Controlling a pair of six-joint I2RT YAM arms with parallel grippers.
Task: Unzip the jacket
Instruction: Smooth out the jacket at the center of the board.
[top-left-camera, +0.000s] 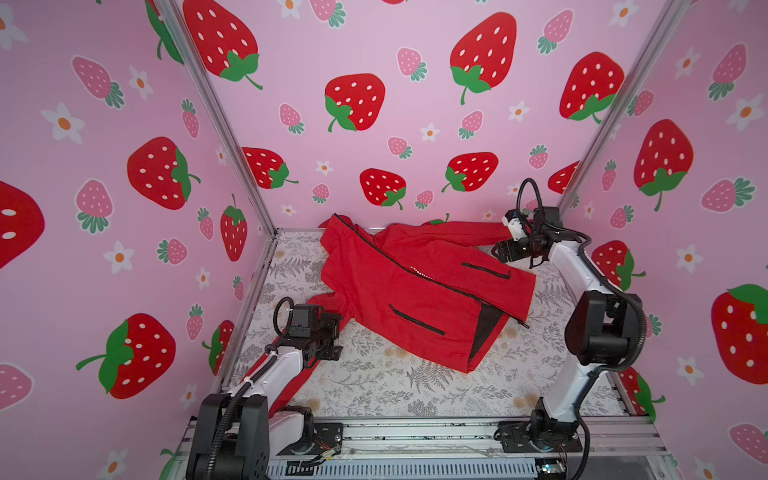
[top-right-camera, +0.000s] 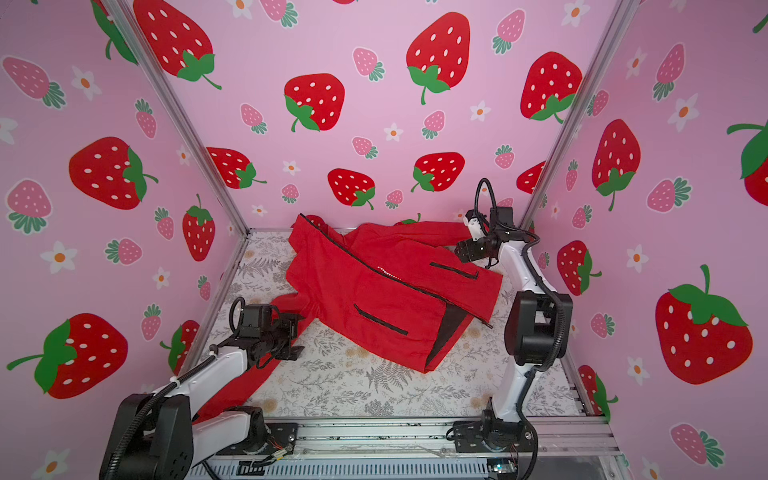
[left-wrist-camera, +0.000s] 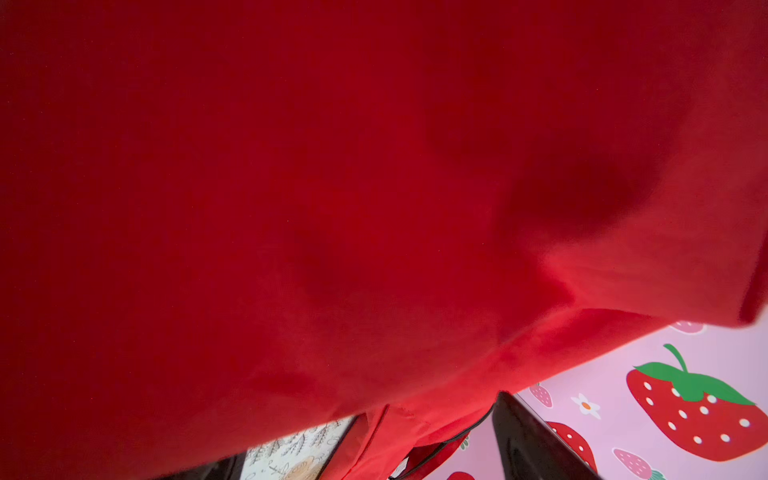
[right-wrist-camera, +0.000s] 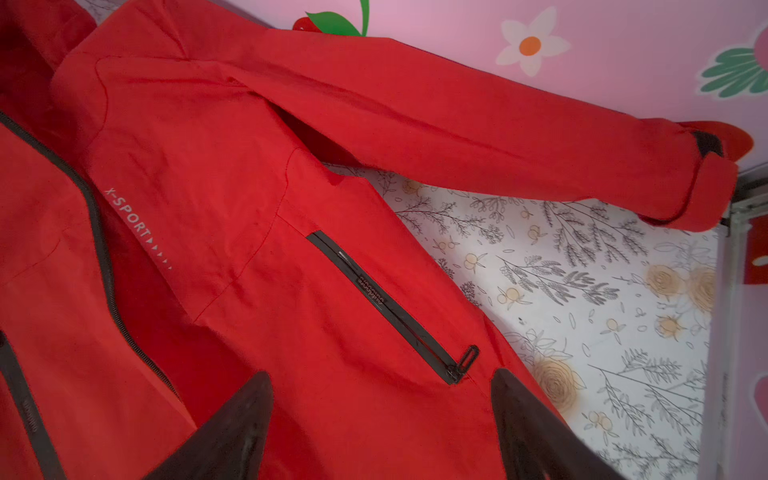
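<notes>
My right gripper should take the jacket's side edge (right-wrist-camera: 468, 308) by the pocket and turn it straight first, as the jacket's front zipper (top-left-camera: 408, 267) slants from collar to hem.
The red jacket (top-left-camera: 415, 282) (top-right-camera: 382, 286) lies spread slantwise on the table, collar at the far left. Its black front zipper (top-left-camera: 399, 262) (right-wrist-camera: 104, 266) is open, with its two edges lying close together from the collar down past the white lettering (right-wrist-camera: 129, 220). Near the hem the two sides part and show dark lining (top-left-camera: 484, 328). My left gripper (top-left-camera: 337, 336) is open at the near-left sleeve, and red cloth fills most of the left wrist view, with one finger (left-wrist-camera: 536, 444) showing. My right gripper (right-wrist-camera: 380, 374) (top-left-camera: 496, 251) hangs open over the far-right front panel, close to a pocket zipper pull (right-wrist-camera: 467, 359).
A floral table cover (top-left-camera: 395, 390) lies under the jacket. Strawberry-print walls (top-left-camera: 374, 124) close the back and both sides. A metal rail (top-left-camera: 415, 432) with both arm bases runs along the front. One sleeve (right-wrist-camera: 457, 124) stretches along the back wall; the other runs under my left arm.
</notes>
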